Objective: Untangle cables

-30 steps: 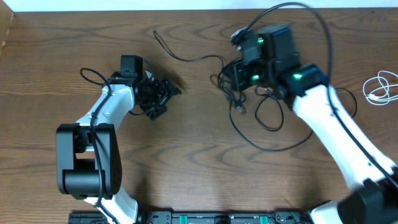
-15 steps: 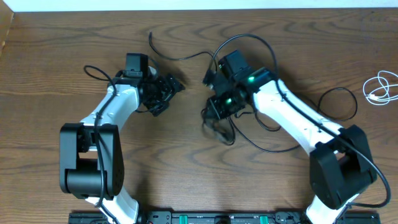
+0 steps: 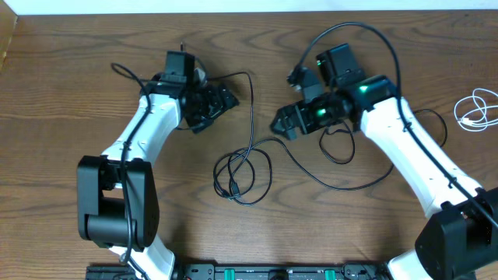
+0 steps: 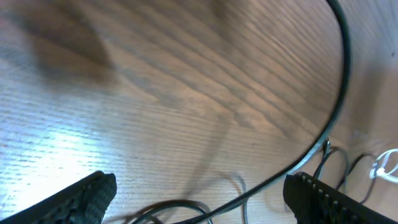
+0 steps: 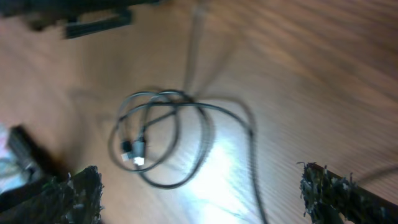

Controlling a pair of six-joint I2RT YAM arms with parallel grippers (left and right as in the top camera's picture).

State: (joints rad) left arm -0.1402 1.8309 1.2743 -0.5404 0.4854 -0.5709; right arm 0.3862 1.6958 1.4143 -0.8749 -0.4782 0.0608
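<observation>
The long black cable (image 4: 261, 186) runs past in a smooth, wide curve (image 4: 340, 96), so it will bend in a rounded arc when the robot lifts and carries it.
The long black cable (image 3: 251, 117) lies loose on the wooden table between the arms. It runs down from beside my left gripper (image 3: 216, 109) into loose loops (image 3: 241, 177) at the centre, then trails right under the right arm. My left gripper (image 4: 199, 202) is open above it, touching nothing. The black cable (image 4: 339, 93) sweeps past its right finger. My right gripper (image 3: 282, 123) is open and empty above the table. Its wrist view shows the loops (image 5: 186, 112) and a small plug (image 5: 135, 152) ahead of the open gripper (image 5: 202, 196). The white cable (image 3: 476, 109) sits coiled at the far right.
A thick black arm wire (image 3: 366, 29) arches above the right arm, and the long black cable loops on the table beside it (image 3: 338, 148). The table's back edge (image 3: 249, 11) runs along the top. A black rail (image 3: 272, 272) lines the front edge.
My right gripper has opened and let go of the black cable, which dropped into loops at the table's centre. The right arm came down towards the table. The left arm shifted slightly up.
</observation>
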